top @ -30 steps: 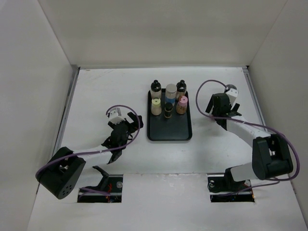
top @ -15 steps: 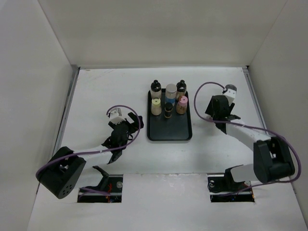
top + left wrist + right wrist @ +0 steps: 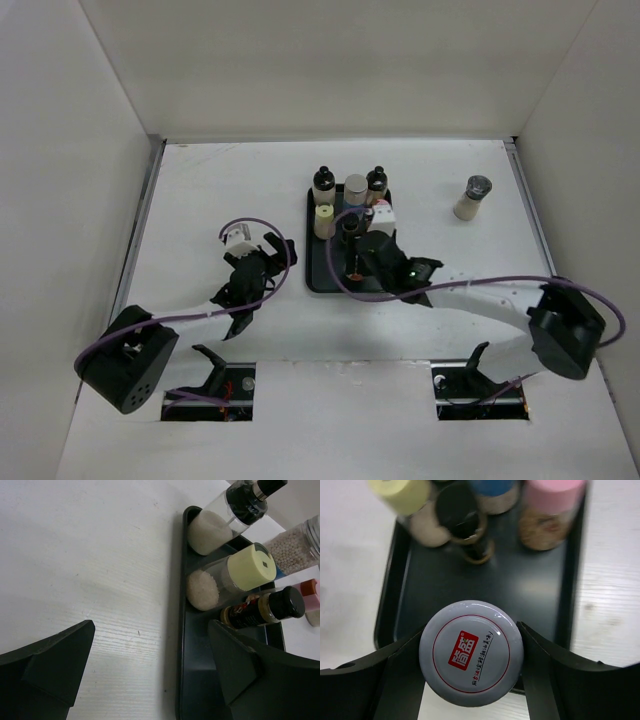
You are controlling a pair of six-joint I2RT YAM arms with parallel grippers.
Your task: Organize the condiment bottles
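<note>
The grey-lidded bottle [image 3: 471,653] is upright, and the tray's near corner [image 3: 321,273] toward my left gripper is free. My right gripper should keep going there until the bottle stands, then let go.
A flat black tray [image 3: 330,280] holds several condiment bottles: two black-capped [image 3: 322,180], one grey-capped [image 3: 356,185], one pale-yellow-capped [image 3: 324,218] and a small dark one [image 3: 350,230]. My right gripper [image 3: 366,262] hangs over the tray's near part, shut on a bottle with a grey lid and red logo [image 3: 471,653]. Beyond it the right wrist view shows pink [image 3: 552,495], black and yellow [image 3: 402,492] caps. Another bottle [image 3: 472,197] stands alone on the table at the back right. My left gripper [image 3: 262,262] is open and empty, left of the tray.
White walls close the table on three sides. In the left wrist view the tray's left rim [image 3: 181,645] lies between my fingers [image 3: 50,665], with the yellow-capped bottle [image 3: 235,577] and a dark-labelled bottle [image 3: 265,609] just beyond.
My right arm has swung left from the back right to over the tray, now with the grey-lidded bottle in its jaws. One bottle is now uncovered at the back right. The left arm has not moved.
</note>
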